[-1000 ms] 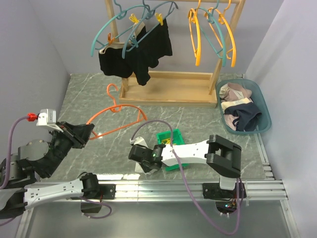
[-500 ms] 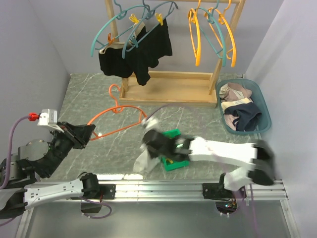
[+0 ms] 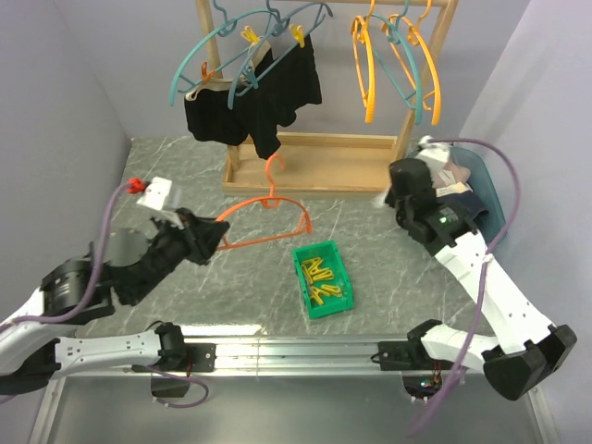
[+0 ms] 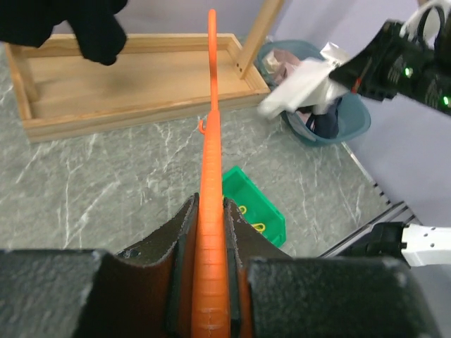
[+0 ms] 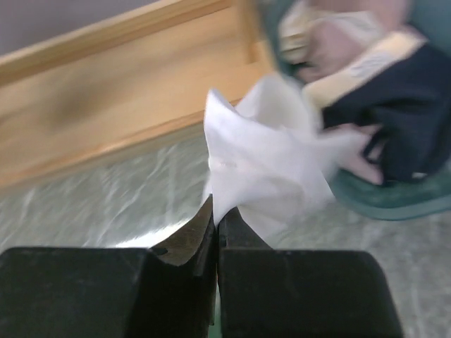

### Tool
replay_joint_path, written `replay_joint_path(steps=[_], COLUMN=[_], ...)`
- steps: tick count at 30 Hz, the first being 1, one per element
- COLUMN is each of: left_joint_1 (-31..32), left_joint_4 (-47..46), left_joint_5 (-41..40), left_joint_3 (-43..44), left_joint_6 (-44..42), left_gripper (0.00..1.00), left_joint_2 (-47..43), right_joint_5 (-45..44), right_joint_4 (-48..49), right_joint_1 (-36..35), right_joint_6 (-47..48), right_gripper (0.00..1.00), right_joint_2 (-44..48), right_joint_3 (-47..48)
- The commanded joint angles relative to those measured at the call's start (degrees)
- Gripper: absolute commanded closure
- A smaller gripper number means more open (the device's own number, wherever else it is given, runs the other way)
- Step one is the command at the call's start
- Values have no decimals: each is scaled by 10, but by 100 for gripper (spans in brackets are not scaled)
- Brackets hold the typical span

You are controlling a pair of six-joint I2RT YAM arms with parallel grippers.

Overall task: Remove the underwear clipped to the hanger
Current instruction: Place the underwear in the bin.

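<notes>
The white underwear [image 4: 301, 86] is hanging clear of the orange hanger. My right gripper goes on carrying it until it hangs over the teal basket [image 3: 469, 192] and lets go there.
My right gripper [image 3: 400, 190] [image 5: 217, 215] is shut on a white underwear [image 5: 268, 158], held just left of the teal basket [image 3: 488, 190]; the cloth also shows in the left wrist view [image 4: 299, 86]. My left gripper [image 3: 215, 233] [image 4: 211, 211] is shut on the bare orange hanger [image 3: 270, 207] [image 4: 212, 141] and holds it above the table. Two black underwear [image 3: 250, 92] hang clipped to teal hangers [image 3: 208, 51] on the wooden rack, with yellow pegs [image 3: 250, 35] on them.
The teal basket [image 5: 394, 190] holds several garments [image 3: 444, 217]. A green bin [image 3: 322, 279] [image 4: 255, 205] of yellow pegs sits mid-table. The wooden rack base [image 3: 314, 165] [image 5: 106, 91] stands at the back. Orange and teal bare hangers [image 3: 398, 60] hang at the rack's right.
My right arm swung from the front middle to the right, carrying the white underwear to beside the basket. My left arm moved the orange hanger to the right and away from me.
</notes>
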State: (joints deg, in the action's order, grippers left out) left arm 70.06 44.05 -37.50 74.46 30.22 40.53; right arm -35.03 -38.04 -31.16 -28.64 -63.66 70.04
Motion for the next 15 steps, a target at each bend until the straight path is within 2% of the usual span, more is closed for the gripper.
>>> replay_joint_path(steps=[1,7,11,15], left_joint_1=[2,1,2,1], left_joint_4=[-74,-111,-148,-170], left_joint_5=[31,40,41,18], left_joint_3=[40,111,127,143], left_joint_6=[-63,-128,-174,-205], left_gripper=[99,99,99,99], left_joint_2=[32,110,147,169], right_joint_5=[-39,-62,-50,-9], right_joint_4=[14,58,72,69], right_joint_1=[70,169,239,309], right_joint_6=[22,36,42,31], right_gripper=[100,100,100,100], right_joint_2=[6,-27,-55,-123], right_joint_3=[6,53,91,120])
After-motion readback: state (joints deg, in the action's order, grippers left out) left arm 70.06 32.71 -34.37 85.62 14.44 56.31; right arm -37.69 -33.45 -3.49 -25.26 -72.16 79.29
